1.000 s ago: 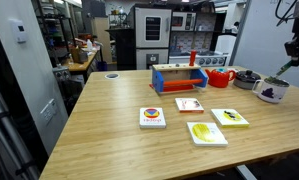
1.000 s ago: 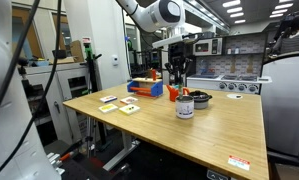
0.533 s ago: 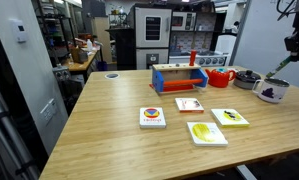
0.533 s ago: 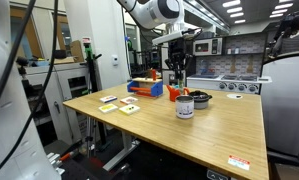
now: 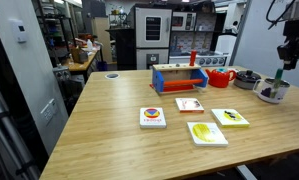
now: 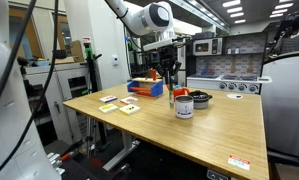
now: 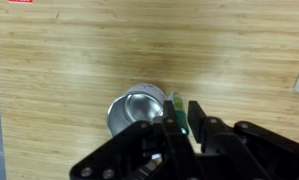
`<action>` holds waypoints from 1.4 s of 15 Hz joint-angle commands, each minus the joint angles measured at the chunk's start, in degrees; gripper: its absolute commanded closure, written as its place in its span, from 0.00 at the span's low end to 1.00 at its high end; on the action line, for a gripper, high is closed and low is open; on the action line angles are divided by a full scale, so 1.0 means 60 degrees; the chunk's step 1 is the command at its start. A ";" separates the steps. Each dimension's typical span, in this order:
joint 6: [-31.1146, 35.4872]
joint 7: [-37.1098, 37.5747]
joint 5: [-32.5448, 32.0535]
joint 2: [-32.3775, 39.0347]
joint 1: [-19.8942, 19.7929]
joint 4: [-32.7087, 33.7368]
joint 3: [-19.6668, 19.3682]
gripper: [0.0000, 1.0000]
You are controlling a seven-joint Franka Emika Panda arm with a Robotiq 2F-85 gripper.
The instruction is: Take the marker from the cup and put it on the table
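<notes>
I carry on moving away from the white cup, as the green marker (image 6: 171,92) hangs clear of its rim, until my gripper releases over the open table (image 6: 165,114) beside it.
The white cup (image 5: 273,93) stands on the light wood table (image 5: 109,130) near its far right corner. It also shows in an exterior view (image 6: 185,106) and from above in the wrist view (image 7: 137,108), where its inside looks empty. My gripper (image 5: 285,60) hangs above the cup, shut on the dark green marker (image 5: 280,74), which points down, clear of the rim. In the wrist view the marker (image 7: 175,106) sits between the fingers of the gripper (image 7: 181,116), just beside the cup's rim. The gripper (image 6: 169,74) also shows in an exterior view.
A red teapot (image 5: 221,78) and a dark bowl (image 5: 246,79) stand behind the cup. A blue and orange wooden box (image 5: 179,78) sits at the back. Several picture cards (image 5: 152,117) (image 5: 207,132) (image 5: 230,117) lie mid-table.
The gripper has shifted a little sideways. The marker now hangs upright instead of tilted.
</notes>
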 commanded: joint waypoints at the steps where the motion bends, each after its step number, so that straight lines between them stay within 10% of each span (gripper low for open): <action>1: 0.0598 -0.0127 -0.0494 -0.0629 0.0205 -0.0896 0.0202 0.95; 7: 0.0749 -0.0073 -0.0968 -0.1015 0.0402 -0.1517 0.0358 0.92; 9: 0.0745 -0.0080 -0.1018 -0.1085 0.0395 -0.1625 0.0355 0.60; 11: 0.0408 -0.0011 -0.0821 -0.0833 0.0404 -0.1331 0.0374 0.52; 12: 0.0401 -0.0011 -0.0817 -0.0850 0.0403 -0.1345 0.0374 0.71; 15: 0.0400 -0.0008 -0.0816 -0.0836 0.0404 -0.1346 0.0374 0.52; 21: 0.0400 -0.0008 -0.0816 -0.0834 0.0404 -0.1345 0.0374 0.52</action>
